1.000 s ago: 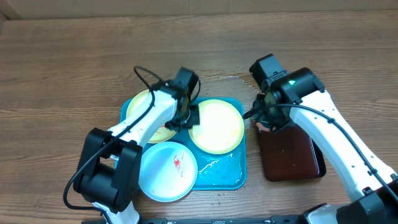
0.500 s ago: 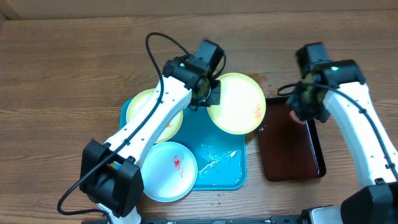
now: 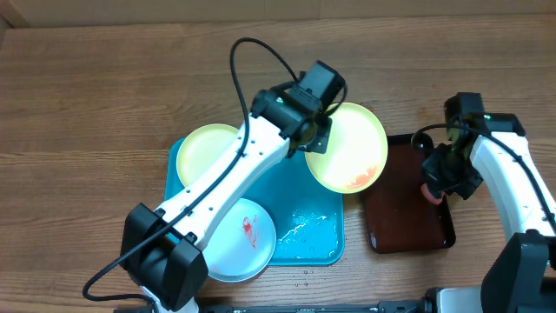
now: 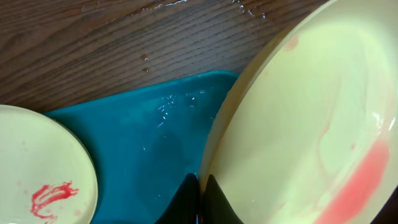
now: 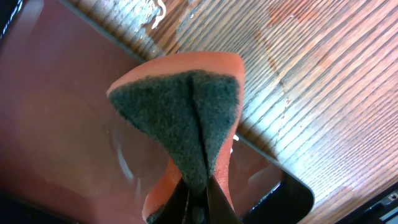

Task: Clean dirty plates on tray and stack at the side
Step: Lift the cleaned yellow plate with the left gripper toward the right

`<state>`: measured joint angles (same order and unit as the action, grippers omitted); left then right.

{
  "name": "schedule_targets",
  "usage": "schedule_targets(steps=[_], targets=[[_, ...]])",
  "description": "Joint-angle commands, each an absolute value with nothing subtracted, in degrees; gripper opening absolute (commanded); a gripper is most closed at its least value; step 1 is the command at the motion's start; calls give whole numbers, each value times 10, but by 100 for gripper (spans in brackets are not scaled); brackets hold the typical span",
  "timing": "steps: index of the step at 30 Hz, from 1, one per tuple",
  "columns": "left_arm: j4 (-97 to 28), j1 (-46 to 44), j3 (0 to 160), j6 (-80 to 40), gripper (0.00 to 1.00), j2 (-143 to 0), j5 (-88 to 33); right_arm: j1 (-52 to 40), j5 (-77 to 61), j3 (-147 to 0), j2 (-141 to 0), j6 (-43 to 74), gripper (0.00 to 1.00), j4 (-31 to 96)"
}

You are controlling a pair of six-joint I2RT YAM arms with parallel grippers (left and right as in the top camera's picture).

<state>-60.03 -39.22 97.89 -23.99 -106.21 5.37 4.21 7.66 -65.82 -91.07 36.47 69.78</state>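
Note:
Next, I move my right gripper away before my left gripper dips the smeared plate in the brown tray [image 3: 402, 200], because the orange sponge in my right gripper is blocking it.
My left gripper [image 3: 306, 144] is shut on the rim of a pale yellow-green plate [image 3: 349, 146] and holds it tilted above the turquoise tray's [image 3: 304, 235] far right corner; a wet red smear lies at its lower edge [image 4: 354, 186]. A second yellow-green plate [image 3: 208, 152] with a red smear [image 4: 53, 194] lies on the tray's far left. A blue-white plate [image 3: 246, 239] with a red smear lies at the tray's near left. My right gripper [image 3: 437, 181] is shut on an orange sponge with a dark green scrub face [image 5: 180, 112] over the brown tray.
A dark reddish-brown tray with black rim [image 3: 407, 217] lies right of the turquoise tray. Water films the turquoise tray's near right part [image 3: 308, 228], and droplets lie on the wooden table [image 4: 149, 59] behind it.
My left gripper has lifted the yellow-green plate off the tray and carried it up and to the right, tilting it. My right gripper with the sponge has moved right and nearer, over the brown tray.

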Motion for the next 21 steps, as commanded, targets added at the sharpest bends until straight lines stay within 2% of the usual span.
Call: schedule_targets(steps=[1,21], targets=[[-597,-419,997,-232,4,-1067,115,48,73,-661,-901,354,4,695],[-564,-511,997,-248,4,-1067,244,60,59,-741,-901,315,4,701]])
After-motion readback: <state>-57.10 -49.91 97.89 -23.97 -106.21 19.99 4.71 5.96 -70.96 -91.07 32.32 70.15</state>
